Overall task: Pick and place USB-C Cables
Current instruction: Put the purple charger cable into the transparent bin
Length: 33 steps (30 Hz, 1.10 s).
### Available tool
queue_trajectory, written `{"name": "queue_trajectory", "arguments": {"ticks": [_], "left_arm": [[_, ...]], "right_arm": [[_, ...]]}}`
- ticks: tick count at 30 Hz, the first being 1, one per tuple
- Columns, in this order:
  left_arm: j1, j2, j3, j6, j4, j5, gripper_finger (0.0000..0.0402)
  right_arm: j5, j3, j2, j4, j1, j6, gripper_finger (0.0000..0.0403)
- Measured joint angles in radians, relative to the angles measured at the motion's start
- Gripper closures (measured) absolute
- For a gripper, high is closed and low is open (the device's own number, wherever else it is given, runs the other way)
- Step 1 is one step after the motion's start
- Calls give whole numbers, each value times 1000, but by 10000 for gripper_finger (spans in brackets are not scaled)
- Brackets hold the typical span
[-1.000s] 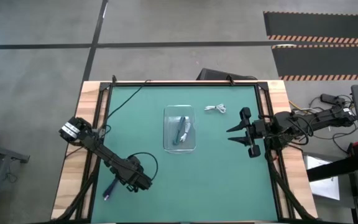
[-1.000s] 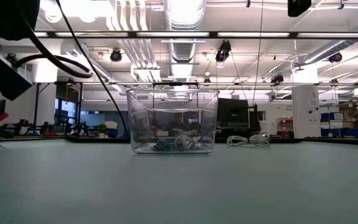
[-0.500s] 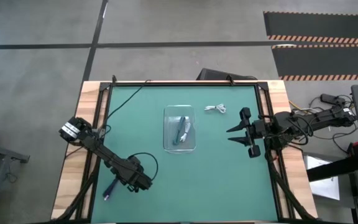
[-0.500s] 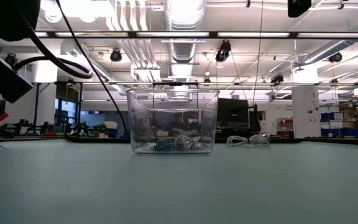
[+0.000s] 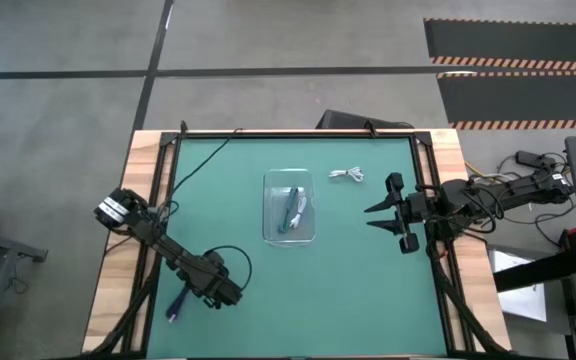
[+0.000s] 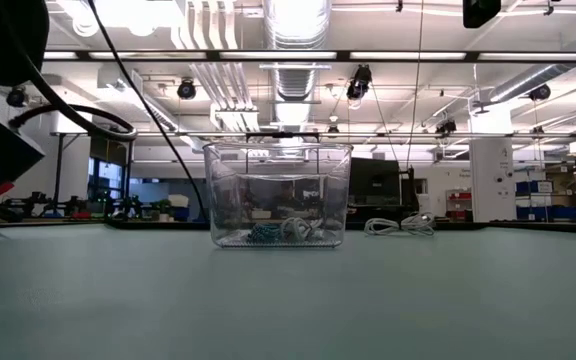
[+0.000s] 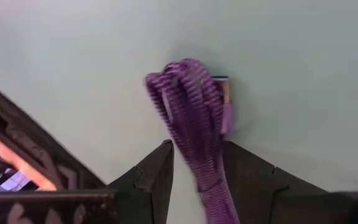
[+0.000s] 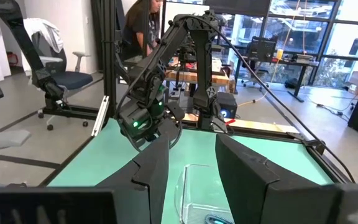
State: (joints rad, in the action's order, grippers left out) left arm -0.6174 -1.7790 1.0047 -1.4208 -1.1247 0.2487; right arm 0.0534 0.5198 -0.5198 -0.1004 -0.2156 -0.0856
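The purple USB-C cable bundle will stay compact and fairly straight when I lift and carry it, because a tie squeezes the folded parts of the cable together.
A dark purple USB-C cable bundle lies flat on the green mat near the table's front left corner. My left gripper points steeply down over it, open, one finger on each side of the bundle's near end. The clear tray stands mid-table and holds a teal cable and a pale one. A white cable lies on the mat to the tray's far right. My right gripper hangs open at the right edge, level and above the table. My left gripper comes from above with its fingers along the two sides of the purple bundle's near end. I cannot tell whether they touch it. The bundle lies on the mat.
Black rails frame the mat along its left, right and far sides. The left arm's black wire loops over the mat beside its wrist. Open mat lies between the tray and the near edge.
My left arm has sunk a little toward the mat over the purple cable. The cables, the tray and my right arm have kept still.
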Motion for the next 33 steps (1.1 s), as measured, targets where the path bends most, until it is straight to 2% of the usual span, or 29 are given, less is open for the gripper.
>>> {"name": "queue_trajectory", "arguments": {"ticks": [10, 21, 29, 33], "left_arm": [[0, 3, -30, -14, 54, -3, 286], [0, 2, -34, -17, 69, -2, 389], [-1, 0, -24, -14, 62, -14, 390], [-2, -3, 8, -13, 42, -74, 390]], "right_arm": [[0, 0, 0, 14, 0, 0, 280], [0, 0, 0, 14, 0, 0, 280], [0, 0, 0, 14, 0, 0, 280], [0, 0, 0, 14, 0, 0, 280]]}}
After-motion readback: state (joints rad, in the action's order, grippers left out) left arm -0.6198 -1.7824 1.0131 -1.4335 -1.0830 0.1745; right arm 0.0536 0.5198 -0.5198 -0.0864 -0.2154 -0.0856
